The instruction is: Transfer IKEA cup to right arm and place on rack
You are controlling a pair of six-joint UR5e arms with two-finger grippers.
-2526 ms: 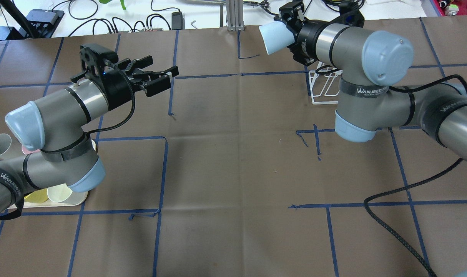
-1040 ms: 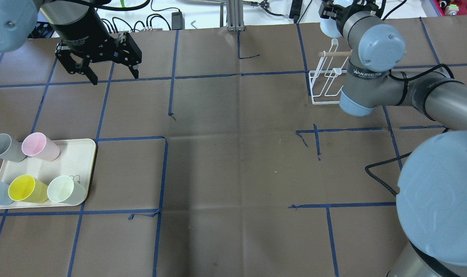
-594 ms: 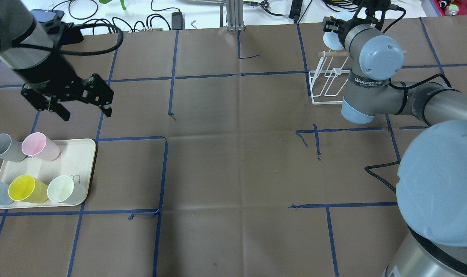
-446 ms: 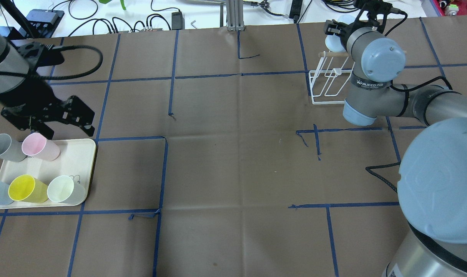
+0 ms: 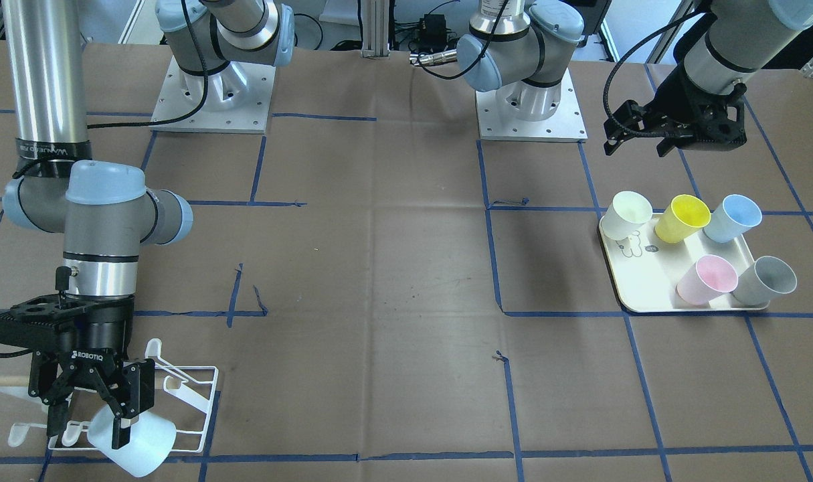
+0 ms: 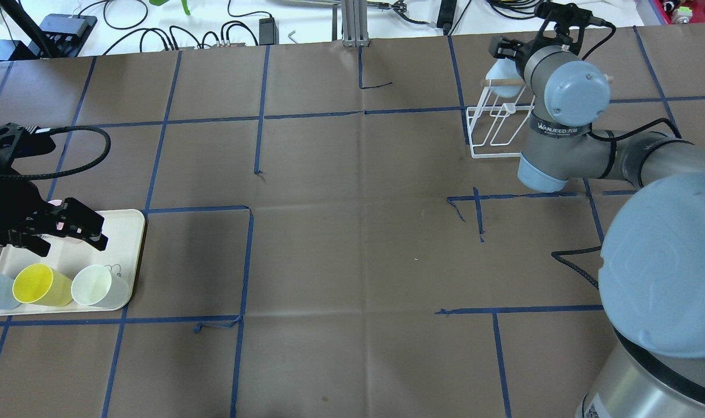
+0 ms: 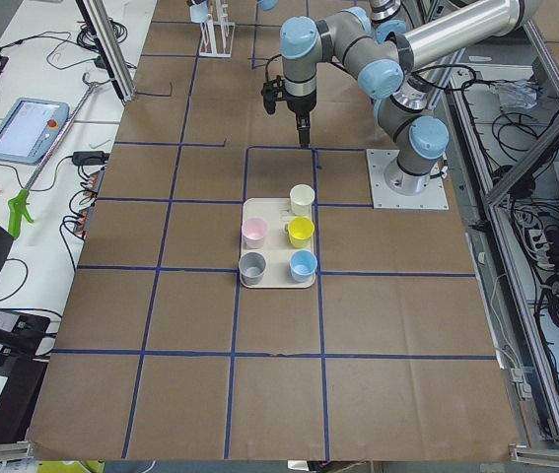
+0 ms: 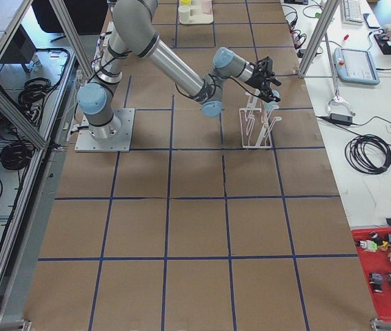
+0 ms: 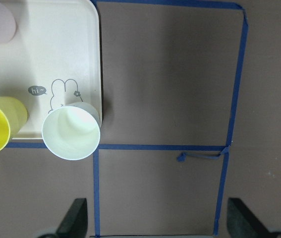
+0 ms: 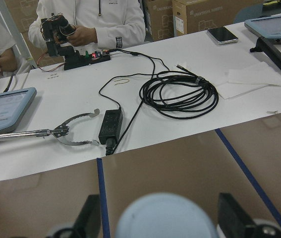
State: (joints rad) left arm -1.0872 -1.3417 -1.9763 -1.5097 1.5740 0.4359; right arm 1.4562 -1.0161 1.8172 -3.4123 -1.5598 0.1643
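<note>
The animal outline [image 5: 632, 244] on the cream tray stops at the white cup [image 5: 626, 215], so the rest of the drawing should come into view when the robot lifts the white cup.
My right gripper [image 5: 88, 405] is letting go of a pale blue IKEA cup [image 5: 138, 443]. It has let go of the cup, which now lies tilted at the outer end of the white wire rack [image 5: 192, 395], close to the prongs. I cannot tell whether the cup touches them. In the overhead view the right gripper [image 6: 506, 52] and the cup [image 6: 495, 72] sit beside the rack's wooden dowel [image 6: 506, 83]. The right wrist view shows the cup's base [image 10: 165, 218] between the fingers. My left gripper [image 6: 68, 244] is open and empty above the cream tray [image 6: 126, 232]; it also shows in the front view [image 5: 674, 140].
The tray [image 5: 637, 294] holds a white cup [image 5: 630, 213], a yellow cup [image 5: 680, 217], a blue cup [image 5: 731, 217], a pink cup [image 5: 707, 280] and a grey cup [image 5: 764, 281]. The left wrist view shows the white cup [image 9: 72, 133] at the tray's corner. Cables lie beyond the table's far edge.
My left arm swung back from the table's middle and now hangs over the tray. My right gripper carried the pale blue cup to the rack's far end and lowered it beside the dowel.
</note>
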